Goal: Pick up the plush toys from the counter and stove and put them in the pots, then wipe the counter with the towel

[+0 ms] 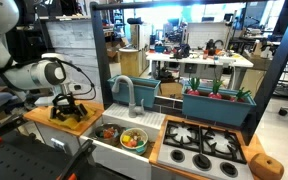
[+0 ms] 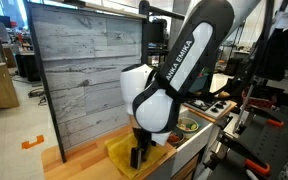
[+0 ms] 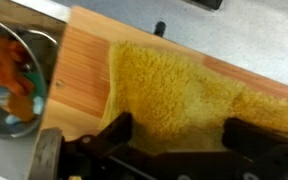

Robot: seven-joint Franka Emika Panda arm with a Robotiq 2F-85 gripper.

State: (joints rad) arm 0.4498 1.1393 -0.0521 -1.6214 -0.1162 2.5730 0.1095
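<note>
The yellow towel under my gripper is near the steel pot in the sink (image 1: 108, 133). I should wipe back toward the counter's end, away from the sink.
The yellow towel (image 3: 174, 90) lies spread on the wooden counter (image 3: 79, 65). My gripper (image 3: 179, 140) is down on it, open, with both black fingers on top of the cloth and nothing pinched. In both exterior views the gripper (image 1: 69, 108) (image 2: 142, 155) stands on the towel (image 1: 82, 121) (image 2: 122, 155) at the counter's end. Plush toys (image 1: 133, 137) fill the cream pot (image 1: 142, 146). An orange toy (image 3: 2, 62) lies in the steel pot (image 3: 46, 48) (image 1: 109, 131). The stove (image 1: 206, 146) is off to the far side.
Both pots sit in the sink beside the counter, under a grey faucet (image 1: 124, 90). Two teal planter boxes (image 1: 217, 105) stand behind the sink and stove, only the one behind the stove with fake plants. A grey plank wall (image 2: 79, 70) backs the counter.
</note>
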